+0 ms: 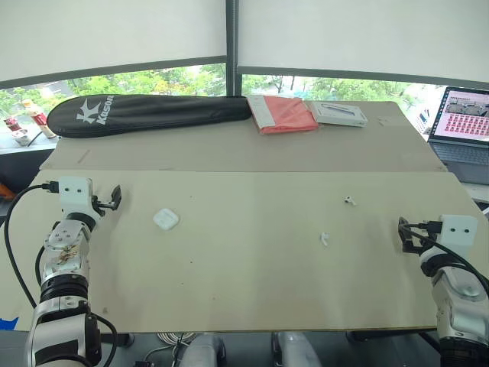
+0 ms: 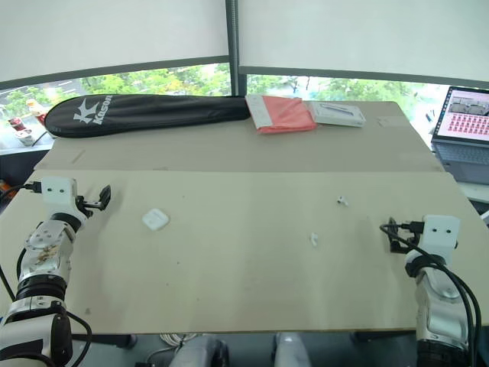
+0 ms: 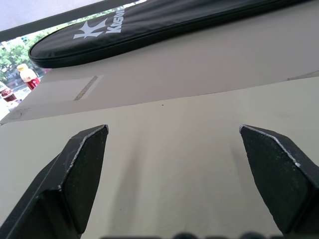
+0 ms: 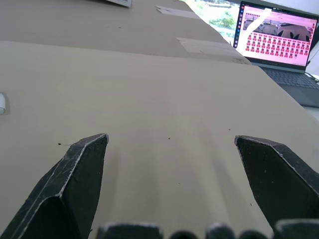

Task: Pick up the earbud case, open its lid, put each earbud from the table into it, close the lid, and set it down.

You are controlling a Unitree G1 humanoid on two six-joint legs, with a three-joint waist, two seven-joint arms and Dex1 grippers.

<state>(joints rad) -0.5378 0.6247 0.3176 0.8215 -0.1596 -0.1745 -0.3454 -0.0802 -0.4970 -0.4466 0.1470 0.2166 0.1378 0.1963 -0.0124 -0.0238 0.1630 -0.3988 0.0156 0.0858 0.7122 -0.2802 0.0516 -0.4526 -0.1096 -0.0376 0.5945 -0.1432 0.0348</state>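
Note:
I expect the case's lid to swing up, stay attached and stay open when I open it, because the white earbud case (image 1: 166, 219) lies closed as one compact rounded shell.
The white earbud case (image 1: 166, 219) lies shut on the beige table (image 1: 244, 283), left of centre. One white earbud (image 1: 350, 201) rests right of centre, and a second earbud (image 1: 325, 239) lies a little nearer and to its left. My left gripper (image 1: 114, 197) hovers open at the table's left edge, a short way left of the case, with nothing between its fingers (image 3: 82, 164). My right gripper (image 1: 405, 233) stands open near the right edge, to the right of both earbuds. One earbud (image 4: 1, 103) peeks in at the edge of the right wrist view.
A black racket bag (image 1: 145, 113) lies along the far left of the table. A red folder (image 1: 283, 113) and a white flat box (image 1: 340, 115) sit at the far middle. An open laptop (image 1: 462, 126) stands off the right side.

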